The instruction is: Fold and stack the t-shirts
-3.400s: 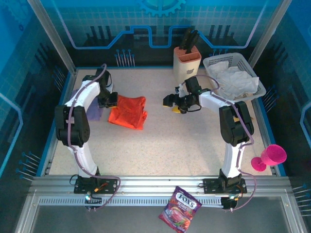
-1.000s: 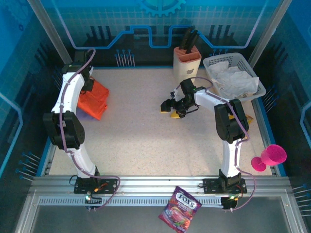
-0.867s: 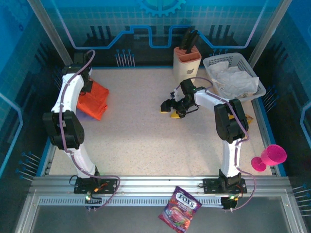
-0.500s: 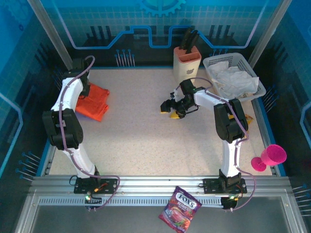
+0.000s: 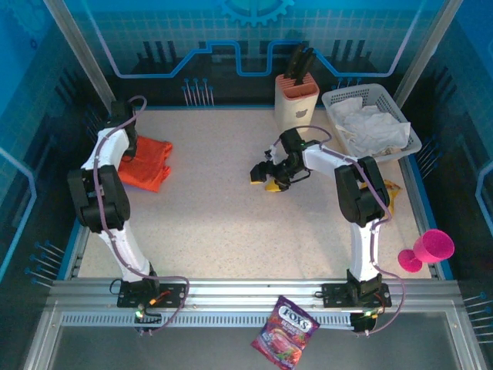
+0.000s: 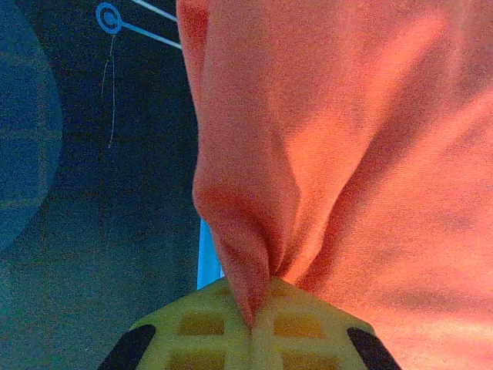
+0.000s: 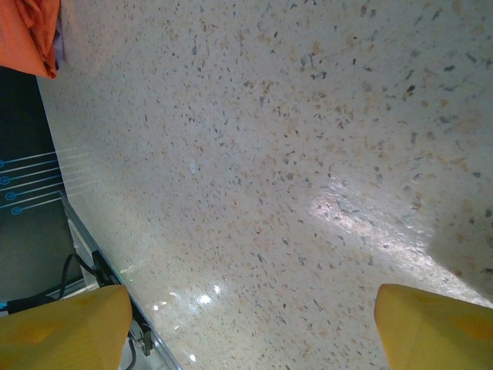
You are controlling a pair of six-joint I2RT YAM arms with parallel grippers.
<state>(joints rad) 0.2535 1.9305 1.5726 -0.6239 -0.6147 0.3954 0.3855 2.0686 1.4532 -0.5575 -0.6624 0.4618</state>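
Observation:
The orange-red t-shirt [image 5: 152, 165] is lying on top of the lavender t-shirt, so my left gripper should keep pulling the pinched edge until it lies along the blue rim [image 6: 207, 258].
The orange-red t-shirt [image 5: 148, 162] lies folded at the table's far left edge. My left gripper [image 5: 129, 151] is at its left side, shut on a pinched fold of the orange cloth [image 6: 323, 154], which rises from between the yellow fingertips [image 6: 200, 327]. A sliver of the lavender t-shirt [image 7: 61, 40] peeks out beside the orange-red t-shirt [image 7: 27, 31] in the right wrist view. My right gripper [image 5: 266, 176] hovers over bare table near the middle. It is open, with its yellow fingers [image 7: 62, 327] far apart and nothing between them.
A knife block [image 5: 296, 96] stands at the back. Right of it is a white basket [image 5: 408, 139] holding white cloth. A pink cup [image 5: 427, 248] sits on the table's front right corner, and a candy bag [image 5: 285, 327] lies on the front rail.
My left gripper has carried the orange-red shirt left toward the table's edge, where it now covers the lavender one. My right gripper has drifted slightly left.

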